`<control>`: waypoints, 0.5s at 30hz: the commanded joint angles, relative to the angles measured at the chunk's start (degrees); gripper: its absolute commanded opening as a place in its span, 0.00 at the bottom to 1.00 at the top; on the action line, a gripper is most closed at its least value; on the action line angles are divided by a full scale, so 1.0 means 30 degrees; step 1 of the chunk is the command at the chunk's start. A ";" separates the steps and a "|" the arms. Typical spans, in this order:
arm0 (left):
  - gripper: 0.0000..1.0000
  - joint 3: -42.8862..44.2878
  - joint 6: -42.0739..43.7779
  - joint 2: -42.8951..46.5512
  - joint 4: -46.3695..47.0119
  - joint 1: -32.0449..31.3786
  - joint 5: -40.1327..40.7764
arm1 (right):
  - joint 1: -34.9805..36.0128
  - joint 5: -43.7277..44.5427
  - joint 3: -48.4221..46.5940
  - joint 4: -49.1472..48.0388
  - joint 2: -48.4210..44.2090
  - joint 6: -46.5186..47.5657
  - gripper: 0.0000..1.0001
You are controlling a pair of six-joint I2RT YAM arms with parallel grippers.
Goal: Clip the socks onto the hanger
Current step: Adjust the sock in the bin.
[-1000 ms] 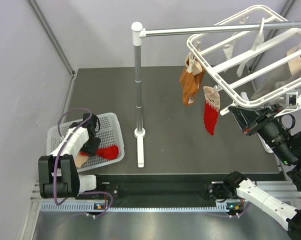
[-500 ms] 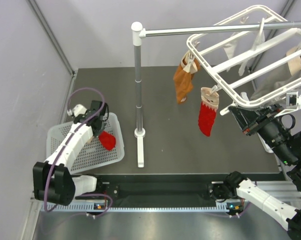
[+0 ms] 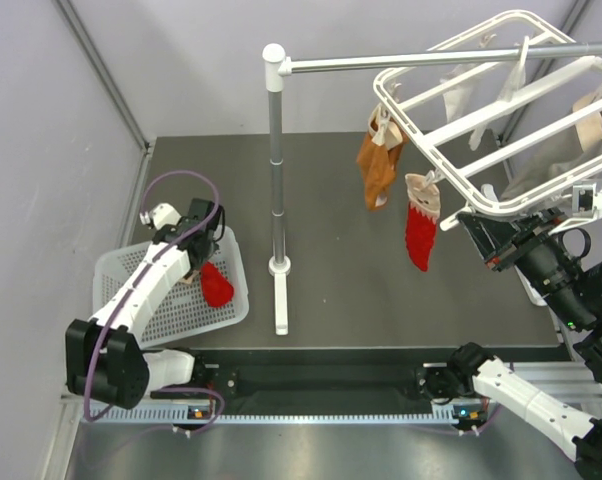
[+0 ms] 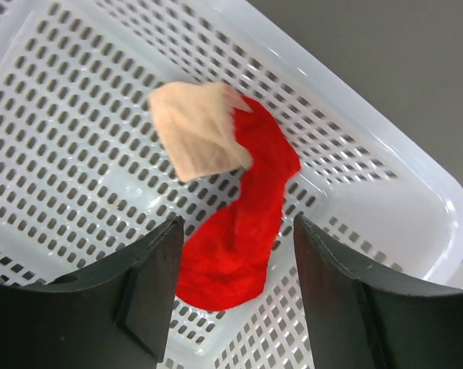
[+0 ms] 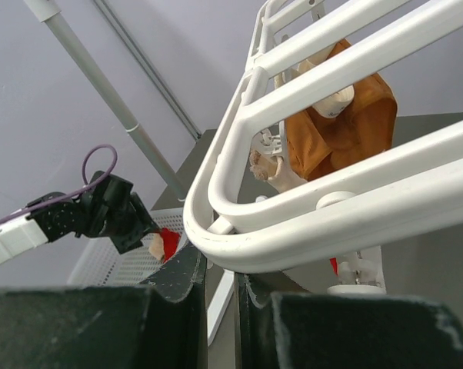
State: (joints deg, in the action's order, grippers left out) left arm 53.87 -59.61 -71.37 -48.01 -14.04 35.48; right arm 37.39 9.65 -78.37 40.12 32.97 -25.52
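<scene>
The red foot (image 3: 217,287) will flop over and hang down when I lift it, because the red sock lies limp and bent (image 4: 254,163) beside its pale cuff.
A red sock (image 4: 243,231) with a pale cuff (image 4: 197,138) lies in the white perforated basket (image 4: 385,154). My left gripper (image 4: 235,221) hovers open just above it, not touching. From above, that left gripper (image 3: 199,245) sits over the basket's far side, by the sock (image 3: 216,285). The white hanger (image 3: 478,211) hangs tilted from the rail. An orange sock (image 3: 377,165) and a red sock (image 3: 419,235) are clipped to its left edge. My right gripper (image 3: 478,228) is under the near corner, and in its wrist view the right gripper (image 5: 220,261) is shut on the hanger rim (image 5: 293,254).
A grey metal stand has an upright pole (image 3: 274,160), a white foot (image 3: 281,300) and a rail (image 3: 431,58) carrying the hanger. Pale socks (image 3: 591,120) hang from the hanger's far side. The basket (image 3: 131,270) sits at the table's left near corner.
Half a second ago my left gripper held the red sock lifted. Its jaws have since opened and the sock lies loose in the basket. The clipped socks swung slightly. The right arm is still.
</scene>
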 commanded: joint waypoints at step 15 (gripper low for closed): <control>0.51 -0.3598 -0.0138 -0.0585 0.6536 0.5882 -0.4856 | 0.0077 -0.0697 0.0078 0.0777 0.0084 0.0010 0.00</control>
State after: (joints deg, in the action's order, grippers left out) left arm 44.62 -60.47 -73.58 -37.56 3.33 23.77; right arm 37.36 9.39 -78.37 40.07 32.97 -25.54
